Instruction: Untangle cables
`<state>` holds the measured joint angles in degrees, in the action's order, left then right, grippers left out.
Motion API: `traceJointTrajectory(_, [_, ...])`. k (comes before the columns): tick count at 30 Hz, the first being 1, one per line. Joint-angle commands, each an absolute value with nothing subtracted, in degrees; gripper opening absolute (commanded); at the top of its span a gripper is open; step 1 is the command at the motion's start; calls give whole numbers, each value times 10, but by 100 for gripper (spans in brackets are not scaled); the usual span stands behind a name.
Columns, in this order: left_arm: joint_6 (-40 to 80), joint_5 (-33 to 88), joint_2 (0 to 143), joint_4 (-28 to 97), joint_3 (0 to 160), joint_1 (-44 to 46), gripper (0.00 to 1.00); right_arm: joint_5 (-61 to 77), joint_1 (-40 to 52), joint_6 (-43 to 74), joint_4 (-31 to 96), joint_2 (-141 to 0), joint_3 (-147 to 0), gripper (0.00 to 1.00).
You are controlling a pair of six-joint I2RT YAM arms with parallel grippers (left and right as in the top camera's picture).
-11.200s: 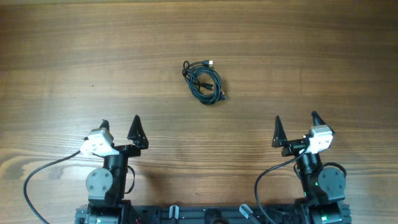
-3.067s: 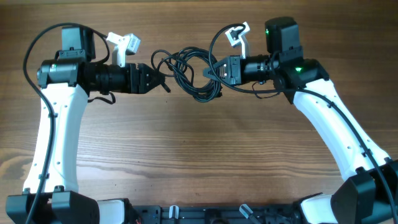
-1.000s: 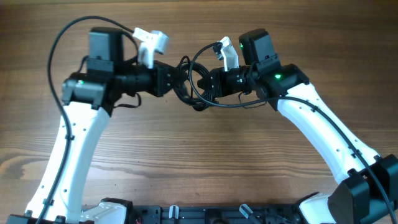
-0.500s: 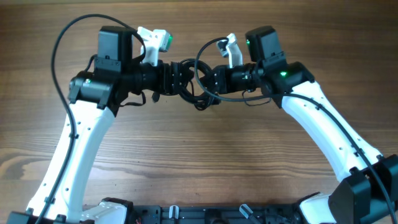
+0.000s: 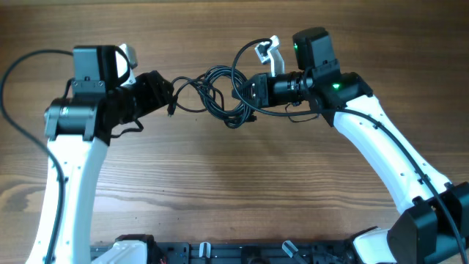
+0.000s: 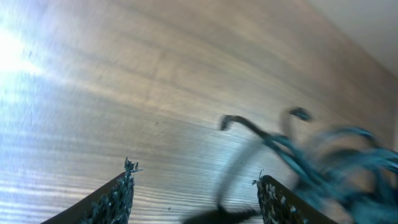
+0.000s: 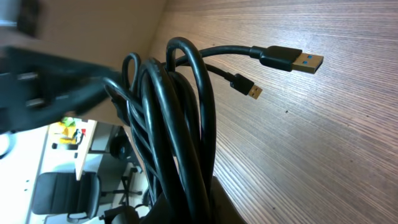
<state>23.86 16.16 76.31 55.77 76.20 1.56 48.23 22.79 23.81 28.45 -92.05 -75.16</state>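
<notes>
The piece of cable between my left gripper's open fingers runs back into crowded loops and isn't held yet, so the fingers need to close before I pull.
The cables are a tangle of thin black loops held just above the wooden table at the middle back. My right gripper is shut on the right side of the bundle. In the right wrist view the loops rise from my shut jaws, and a large USB plug and a small plug stick out to the right. My left gripper is open just left of the tangle. One strand reaches toward it and ends in a plug. In the left wrist view a blurred strand crosses between the fingers.
The wooden table stretches wide in front of both arms. The arms' own thick black wires loop beside the left arm and over the right wrist. The arm bases stand at the front edge.
My left gripper has opened and drawn back to the left, away from the bundle, leaving one strand pulled out leftward. The right gripper has kept its hold and barely moved.
</notes>
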Motion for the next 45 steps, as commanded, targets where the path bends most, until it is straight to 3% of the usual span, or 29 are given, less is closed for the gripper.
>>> traceJointTrajectory(1, [277,185,804,543,744,-6,66,514,228,241,279,-930,-761,4])
traceJointTrajectory(17, [162,455,904,502,741,-19,63,515,228,240,276,-930,-761,4])
traceJointTrajectory(22, [120,449,909,515,740,-19,61,516,228,241,276,-930,-761,4])
traceJointTrajectory(27, [123,449,928,492,723,-7,46,528,228,242,272,-930,-761,4])
traceJointTrajectory(32, [122,422,938,490,722,-6,6,530,228,244,268,-930,-761,4])
traceJointTrajectory(40, [122,333,934,488,723,-6,4,491,228,249,276,-932,-761,4])
traceJointTrajectory(45, [123,214,905,497,732,-6,4,447,228,255,299,-936,-761,4])
